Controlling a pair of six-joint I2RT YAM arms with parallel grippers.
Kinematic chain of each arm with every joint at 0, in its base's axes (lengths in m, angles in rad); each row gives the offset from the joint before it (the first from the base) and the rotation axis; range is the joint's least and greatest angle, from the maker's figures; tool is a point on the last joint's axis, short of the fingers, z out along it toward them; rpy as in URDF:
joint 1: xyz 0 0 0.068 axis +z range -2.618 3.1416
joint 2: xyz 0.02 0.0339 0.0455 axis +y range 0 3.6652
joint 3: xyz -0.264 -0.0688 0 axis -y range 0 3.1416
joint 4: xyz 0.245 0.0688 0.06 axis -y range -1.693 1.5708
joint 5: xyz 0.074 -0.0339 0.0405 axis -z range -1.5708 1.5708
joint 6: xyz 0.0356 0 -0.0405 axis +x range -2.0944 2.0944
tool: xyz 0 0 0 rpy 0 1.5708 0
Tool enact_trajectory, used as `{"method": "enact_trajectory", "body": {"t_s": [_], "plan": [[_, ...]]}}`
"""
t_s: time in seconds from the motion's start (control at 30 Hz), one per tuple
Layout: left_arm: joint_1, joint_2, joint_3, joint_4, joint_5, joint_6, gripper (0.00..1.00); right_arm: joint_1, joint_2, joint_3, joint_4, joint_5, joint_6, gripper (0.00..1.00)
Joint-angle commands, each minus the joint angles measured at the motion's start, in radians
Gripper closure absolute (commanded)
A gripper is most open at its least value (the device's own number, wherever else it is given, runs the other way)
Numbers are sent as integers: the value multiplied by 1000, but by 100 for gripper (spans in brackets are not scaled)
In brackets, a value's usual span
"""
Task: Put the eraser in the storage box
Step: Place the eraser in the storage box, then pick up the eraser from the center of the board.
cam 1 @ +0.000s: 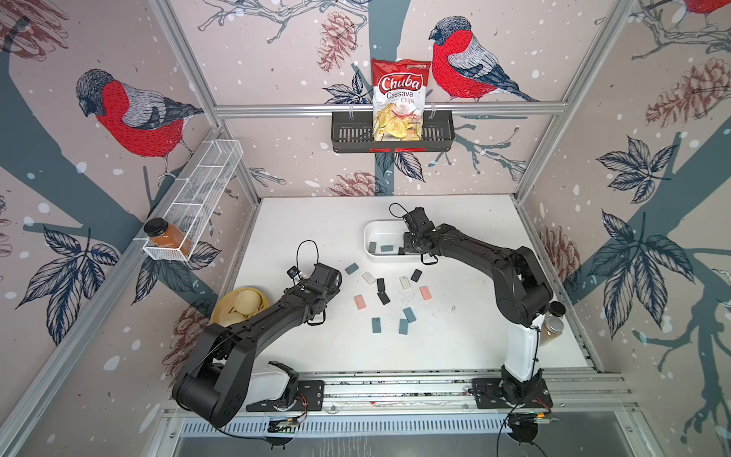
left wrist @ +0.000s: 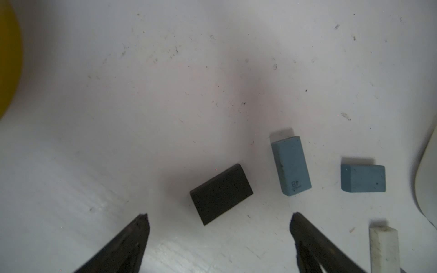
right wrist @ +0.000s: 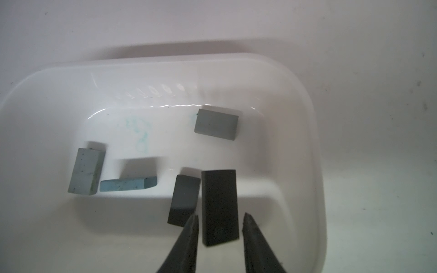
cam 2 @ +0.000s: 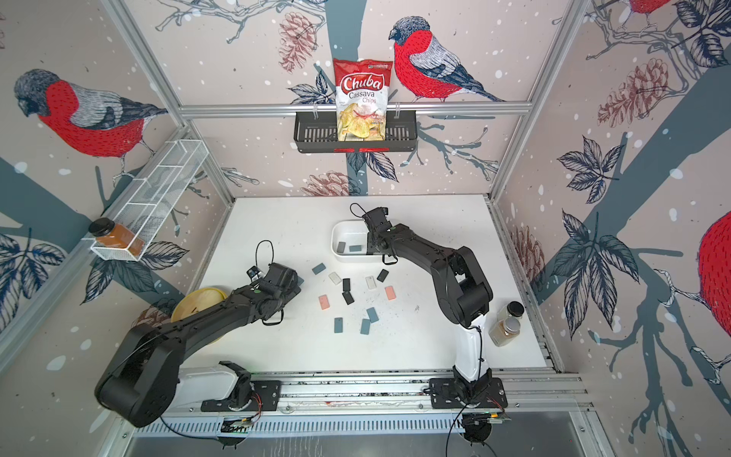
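The black eraser [left wrist: 221, 194] lies at an angle across the left gripper's open fingers, so the left gripper should turn to grip the eraser by its long sides [left wrist: 215, 179].
The storage box [cam 1: 375, 228] [cam 2: 341, 230] [right wrist: 165, 63] is a shallow white tub at the table's back middle, holding several grey, blue and dark erasers. My right gripper [right wrist: 221, 215] [cam 1: 409, 247] hangs over its near end, slightly open. A black eraser [right wrist: 220, 205] sits between its fingertips with a gap on each side. My left gripper [left wrist: 219, 214] stands wide open just above the table, with another black eraser [left wrist: 221, 193] lying flat just ahead of its tips. Two blue erasers [left wrist: 290, 165] [left wrist: 363, 178] lie beside it. Several loose erasers [cam 1: 381, 296] are scattered mid-table.
A yellow bowl of big, round, pale yellow things [cam 1: 241, 304] sits left of my left arm. Two spice jars [cam 1: 553, 324] stand by the right arm's base. A black slotted basket [cam 1: 348, 134] with a chips bag hangs on the back wall, and a white wire rack [cam 1: 197, 190] with a jar on the left wall.
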Motion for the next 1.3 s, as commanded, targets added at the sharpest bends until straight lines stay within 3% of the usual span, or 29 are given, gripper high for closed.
{"method": "enact_trajectory", "body": {"t_s": [0.0,0.27,0.43,0.67,0.97,1.13,1.27], "plan": [[11,5,-5,36,13,-31,8,1,4,8,-13,5,-15,62],[47,17,-14,51,25,-62,12,16,-38,-16,-11,31,-11,39],[71,21,-31,85,53,-81,15,60,-128,-85,25,49,-20,30],[78,59,-27,111,80,-120,16,129,-248,-173,55,95,-7,0],[93,127,5,103,117,-161,21,197,-390,-242,62,139,17,1],[93,188,79,12,152,-174,23,229,-443,-255,53,155,24,1],[92,214,136,-79,172,-186,19,242,-478,-270,48,170,28,1]]}}
